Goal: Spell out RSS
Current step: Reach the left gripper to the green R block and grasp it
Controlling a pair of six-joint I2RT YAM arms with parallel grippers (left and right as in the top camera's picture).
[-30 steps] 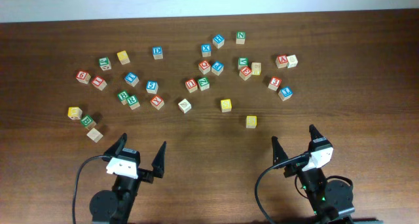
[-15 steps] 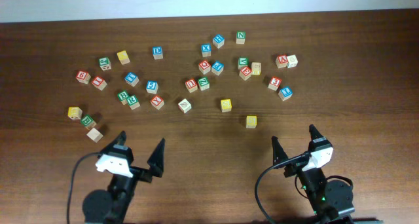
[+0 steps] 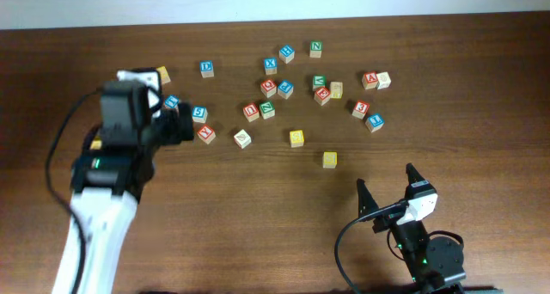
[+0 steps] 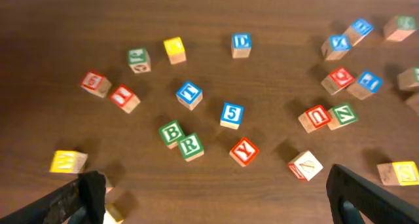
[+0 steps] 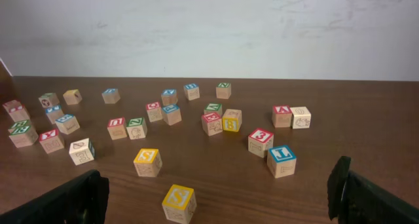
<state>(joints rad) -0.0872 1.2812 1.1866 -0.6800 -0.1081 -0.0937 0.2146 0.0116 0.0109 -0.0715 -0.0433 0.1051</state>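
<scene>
The R cube's sides point(image 4: 199, 143) are free next to the B cube. My left gripper should keep going down over the R cube until its fingers are around those sides.
The green "R" cube point(image 4: 190, 145) lies beside a green "B" cube point(image 4: 171, 132) in the left wrist view. In the overhead view my left arm hides it. Two yellow "S" cubes point(image 3: 296, 137) point(image 3: 330, 159) lie apart right of the table's middle. In the right wrist view they show near point(image 5: 179, 203) and farther point(image 5: 147, 162). My left gripper point(image 3: 168, 113) is open and empty, held high over the left cluster. In its own view point(image 4: 216, 201) the R cube is just ahead of the jaws. My right gripper point(image 3: 387, 184) is open and empty at the front right, with the near S cube ahead of it.
Many other letter cubes are scattered across the far half of the table point(image 3: 258, 191): a blue "5" point(image 4: 232, 114), a red "Y" point(image 4: 243, 151), a blue "T" point(image 4: 189, 94), a yellow "W" point(image 4: 67, 162), a blue "I" point(image 5: 281, 160). A white wall runs behind the table.
My left arm has risen from its rest at the front left and swung forward over the left cluster of cubes, jaws still open. The right arm and the cubes have not moved.
</scene>
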